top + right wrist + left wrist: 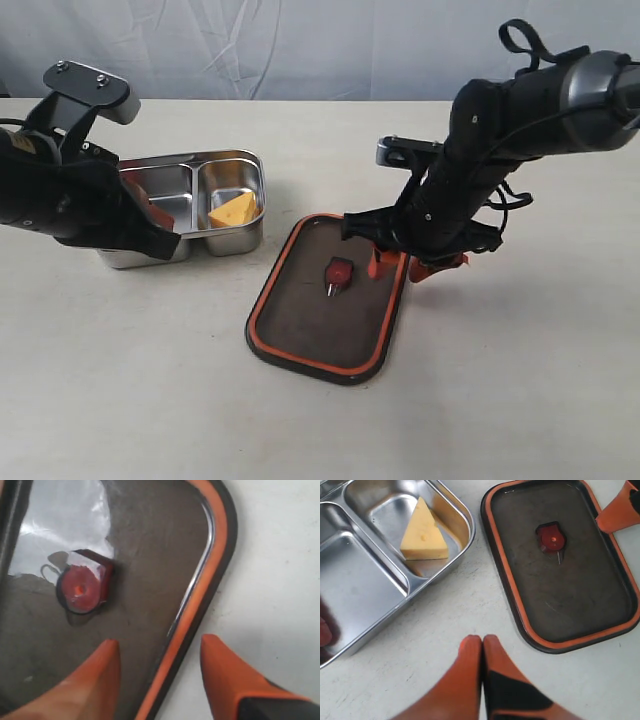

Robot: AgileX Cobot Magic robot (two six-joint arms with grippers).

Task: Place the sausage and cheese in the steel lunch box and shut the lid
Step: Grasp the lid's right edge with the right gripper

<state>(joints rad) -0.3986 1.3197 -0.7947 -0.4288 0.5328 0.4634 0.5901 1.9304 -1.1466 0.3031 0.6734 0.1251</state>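
My gripper will lift the lid with the orange rim (305, 361) still attached, because the orange rim fits tightly inside the lid's dark outer edge (220, 579).
The steel lunch box (228, 164) stands open at the left. The yellow cheese (234, 210) lies in its smaller compartment, also in the left wrist view as cheese (423, 537). A red bit of the sausage (158, 212) shows in the larger compartment, mostly hidden by my left arm. The lid (300, 325) lies on the table with its orange rim up and its red valve tab (338, 272) in the middle. My left gripper (482, 641) is shut and empty above the table between box and lid. My right gripper (160, 650) is open, its fingers either side of the lid's rim (200, 600).
The pale table (520, 380) spreads around the box and lid. A white cloth backdrop (300, 40) hangs behind. My left arm (70, 200) covers the box's left end.
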